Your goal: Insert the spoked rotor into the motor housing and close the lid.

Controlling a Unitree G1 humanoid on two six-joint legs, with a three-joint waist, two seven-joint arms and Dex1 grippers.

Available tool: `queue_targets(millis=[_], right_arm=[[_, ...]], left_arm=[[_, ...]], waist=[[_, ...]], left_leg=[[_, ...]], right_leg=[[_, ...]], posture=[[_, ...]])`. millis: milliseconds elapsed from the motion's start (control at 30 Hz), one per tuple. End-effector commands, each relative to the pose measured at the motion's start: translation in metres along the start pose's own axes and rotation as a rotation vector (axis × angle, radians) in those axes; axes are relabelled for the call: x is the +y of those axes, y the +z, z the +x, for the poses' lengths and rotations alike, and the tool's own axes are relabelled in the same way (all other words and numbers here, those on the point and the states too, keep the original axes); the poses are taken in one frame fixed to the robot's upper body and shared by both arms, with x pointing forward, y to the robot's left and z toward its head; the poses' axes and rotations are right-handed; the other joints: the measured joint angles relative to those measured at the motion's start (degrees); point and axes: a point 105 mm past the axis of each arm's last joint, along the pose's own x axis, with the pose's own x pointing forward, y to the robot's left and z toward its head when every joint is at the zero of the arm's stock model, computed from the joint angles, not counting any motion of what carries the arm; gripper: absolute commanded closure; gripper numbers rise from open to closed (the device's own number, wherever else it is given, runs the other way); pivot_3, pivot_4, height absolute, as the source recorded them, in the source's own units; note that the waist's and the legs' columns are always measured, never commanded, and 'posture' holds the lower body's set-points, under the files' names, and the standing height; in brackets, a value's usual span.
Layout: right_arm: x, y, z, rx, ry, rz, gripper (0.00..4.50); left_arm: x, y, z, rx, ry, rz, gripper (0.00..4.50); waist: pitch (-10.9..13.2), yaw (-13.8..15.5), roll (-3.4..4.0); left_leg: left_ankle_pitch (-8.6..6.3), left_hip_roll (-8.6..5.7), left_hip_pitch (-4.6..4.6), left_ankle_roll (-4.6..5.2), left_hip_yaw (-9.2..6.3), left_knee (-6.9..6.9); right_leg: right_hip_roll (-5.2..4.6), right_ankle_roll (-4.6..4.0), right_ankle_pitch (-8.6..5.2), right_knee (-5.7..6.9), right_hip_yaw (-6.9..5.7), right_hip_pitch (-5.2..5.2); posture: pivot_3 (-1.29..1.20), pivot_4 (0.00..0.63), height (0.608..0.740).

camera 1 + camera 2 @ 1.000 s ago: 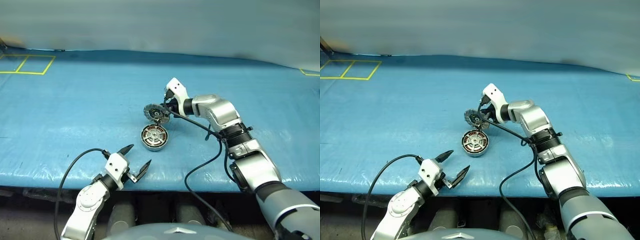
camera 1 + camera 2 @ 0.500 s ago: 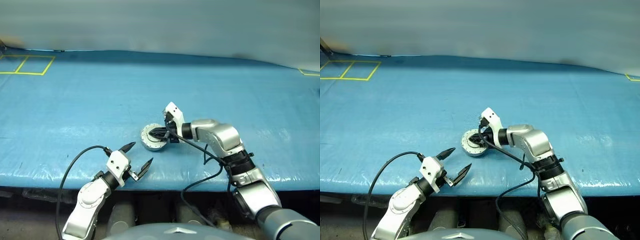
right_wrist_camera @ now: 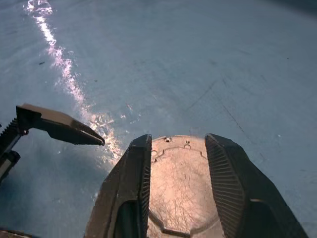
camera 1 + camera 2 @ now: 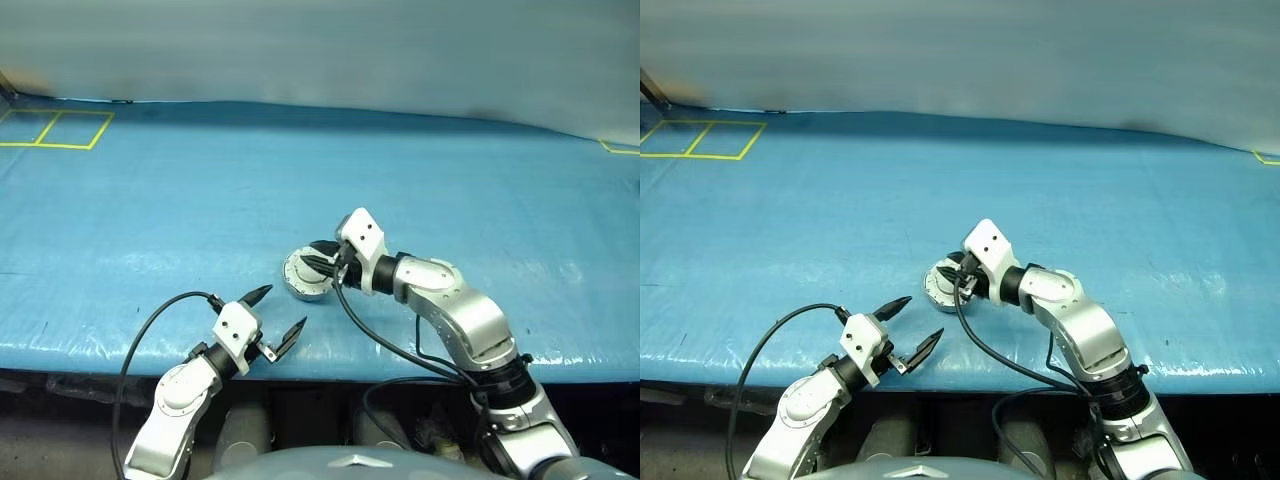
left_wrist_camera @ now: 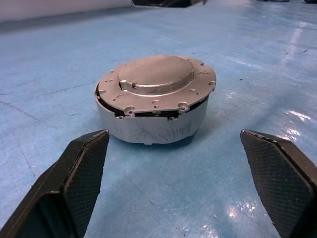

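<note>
My gripper is going to squeeze the lid (image 4: 308, 267), which sits a little crooked with a gap at its near edge (image 4: 309, 293). The lid will then settle level into the motor housing.
The motor housing (image 5: 148, 128) stands on the blue table near its middle, with the lid (image 5: 156, 79) on top, plain face up. The lid sits slightly askew, and a dark gap shows at its near edge. The spoked rotor is hidden. My right gripper (image 4: 320, 260) hovers just over the lid's (image 3: 178, 183) right side, open, with nothing between its fingers (image 3: 133, 173). My left gripper (image 4: 283, 308) is open near the table's front edge, a short way in front of the housing (image 4: 303, 278) and pointing at it.
The blue table cover (image 4: 150, 220) stretches wide on all sides. Yellow tape squares (image 4: 55, 128) mark the far left corner, and a yellow corner mark (image 4: 620, 146) lies at the far right. The table's front edge (image 4: 100, 345) runs just below my left gripper.
My right gripper brought the tilted lid down from behind the housing onto it, then opened and rose just above it. The left gripper stayed put.
</note>
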Motion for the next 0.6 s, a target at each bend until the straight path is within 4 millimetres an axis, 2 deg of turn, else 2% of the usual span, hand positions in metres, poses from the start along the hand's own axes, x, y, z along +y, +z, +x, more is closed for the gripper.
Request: queue_targets(millis=[33, 167, 200, 300, 600], right_arm=[[-0.003, 0.003, 0.001, -0.026, 0.005, -0.057, 1.59], [-0.005, -0.001, 0.008, -0.023, -0.012, -0.063, 0.26], [-0.003, -0.002, 0.009, -0.024, -0.011, -0.064, 0.04], [0.003, -0.009, 0.014, -0.011, 0.000, -0.081, 0.04], [-0.001, -0.015, 0.022, -0.011, -0.031, -0.065, 0.04]], left_arm=[[-0.002, 0.012, 0.003, -0.044, -0.020, 0.009, 0.00], [-0.001, 0.012, 0.002, -0.044, -0.010, 0.009, 0.00], [0.000, 0.012, 0.002, -0.044, -0.006, 0.008, 0.00], [0.000, 0.011, 0.001, -0.043, 0.002, 0.006, 0.00], [0.000, 0.013, 0.002, -0.050, 0.003, 0.008, 0.00]], waist=[[0.0, -0.1, 0.00], [0.0, 0.0, 0.00], [0.0, 0.0, -0.01], [0.0, 0.1, 0.00], [0.0, 0.2, -0.01]], left_leg=[[0.00, 0.01, 0.02, 0.00, 0.00, 0.00], [0.00, 0.01, 0.08, 0.00, 0.00, 0.01], [0.00, 0.01, 0.08, 0.01, 0.00, 0.00], [0.00, 0.00, 0.06, 0.01, 0.00, 0.00], [0.00, 0.00, 0.07, 0.01, 0.00, 0.04]], right_leg=[[0.01, 0.00, 0.00, 0.00, 0.01, 0.03], [0.02, -0.01, 0.00, 0.01, 0.01, 0.06], [0.02, -0.01, 0.00, 0.01, 0.02, 0.07], [0.02, 0.04, 0.03, 0.01, 0.02, 0.08], [0.01, 0.02, 0.01, 0.00, 0.01, 0.08]], posture=[[0.00, 0.150, 0.740], [0.00, 0.150, 0.740], [0.00, 0.150, 0.740], [0.00, 0.150, 0.740], [0.00, 0.150, 0.740]])
